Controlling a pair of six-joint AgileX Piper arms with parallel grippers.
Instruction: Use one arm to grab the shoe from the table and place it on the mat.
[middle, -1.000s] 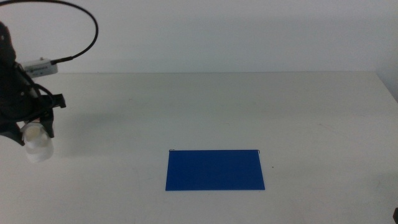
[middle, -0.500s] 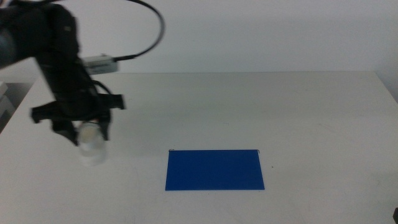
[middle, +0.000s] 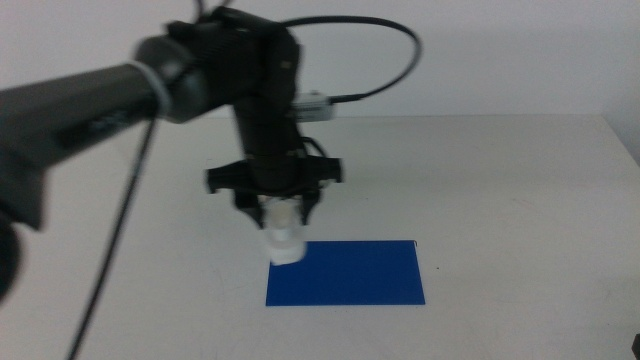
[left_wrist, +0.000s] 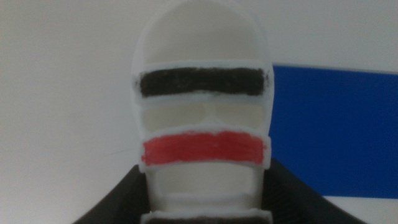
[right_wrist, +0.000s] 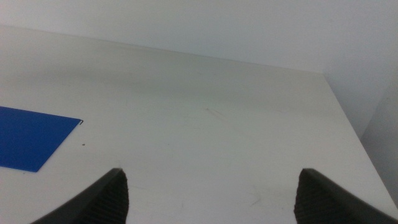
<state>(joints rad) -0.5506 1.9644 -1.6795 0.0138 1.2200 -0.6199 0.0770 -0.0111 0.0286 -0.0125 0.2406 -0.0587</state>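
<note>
Next, I bring the white shoe (middle: 286, 243) over the mat's middle (middle: 345, 273) with my left gripper and turn it lengthwise before lowering it, because the shoe points across the blue mat's length.
The dark left arm reaches in from the left. Its gripper (middle: 279, 212) is shut on the white shoe (middle: 282, 238), which is held about level, toe to the back, just above the left end of the blue mat (middle: 350, 274) on the white table (middle: 500, 180). In the left wrist view the shoe (left_wrist: 202, 118) fills the middle, with its black and red straps, held between the jaws, and the mat (left_wrist: 336, 130) lies beside it. My right gripper (right_wrist: 211, 186) is open and empty over the table's right part, with the mat's corner (right_wrist: 31, 140) in its view.
The table's far edge meets a white wall. Its right edge (right_wrist: 348, 124) shows in the right wrist view. A black cable (middle: 380, 60) loops above the left arm.
The left arm has carried the shoe from the table's far left rightwards to the mat's left end. The mat has not moved.
</note>
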